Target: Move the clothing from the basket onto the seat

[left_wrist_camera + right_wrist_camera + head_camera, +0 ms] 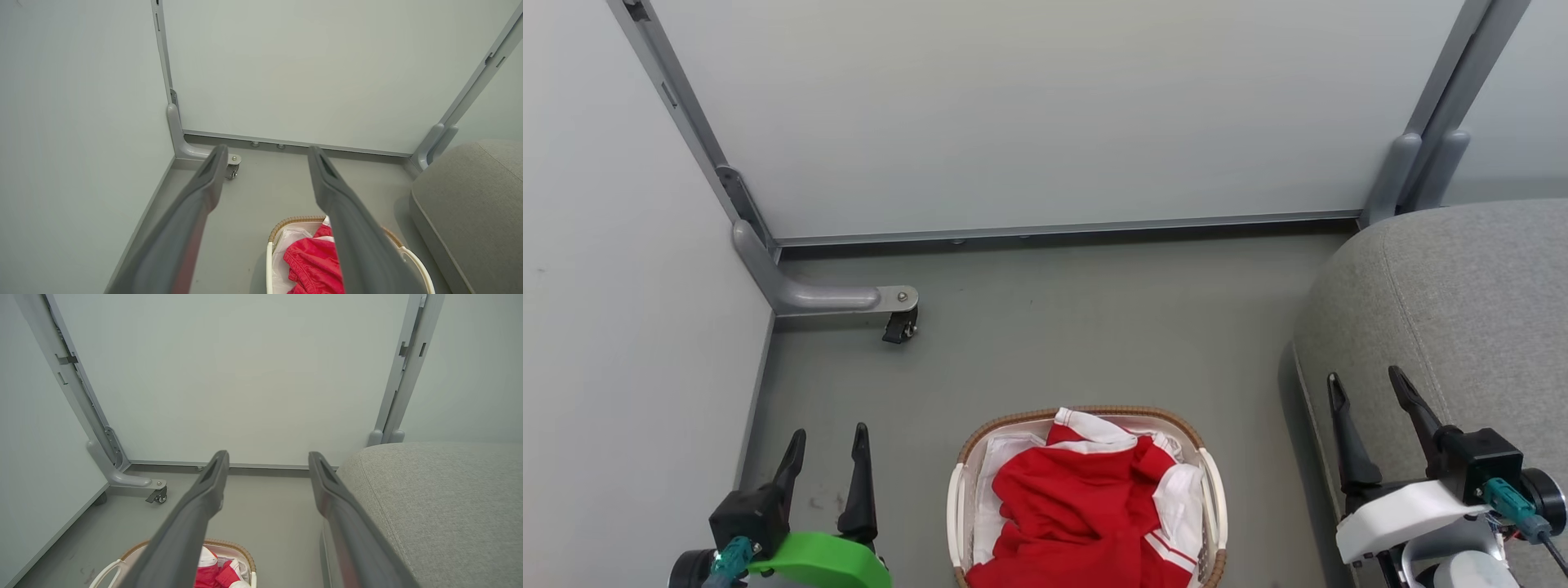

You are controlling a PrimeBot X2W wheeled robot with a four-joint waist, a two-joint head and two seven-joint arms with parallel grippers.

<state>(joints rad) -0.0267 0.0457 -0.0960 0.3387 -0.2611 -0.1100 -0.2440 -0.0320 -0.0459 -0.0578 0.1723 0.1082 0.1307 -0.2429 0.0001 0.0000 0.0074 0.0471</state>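
Note:
Striped white trim (1170,552) sticks out next to the bunched red clothing (1083,498), so the robot should expect another red piece hidden below when it lifts the clothing.
The red clothing (1078,510) with white sleeves lies bunched in the white basket (958,498), which stands on the floor at the bottom centre of the head view. Red fabric (312,265) and the brown basket rim (292,221) appear low in the left wrist view, and a bit of the clothing (214,575) shows in the right wrist view. The grey seat (1470,310) fills the right side. My left gripper (827,438) is open, left of the basket, holding nothing. My right gripper (1368,382) is open over the seat's near edge, also empty.
Pale partition walls (1045,114) close off the back and left. A grey metal foot with a caster wheel (900,327) juts onto the floor at the left rear. Bare grey floor (1094,327) lies between basket and back wall.

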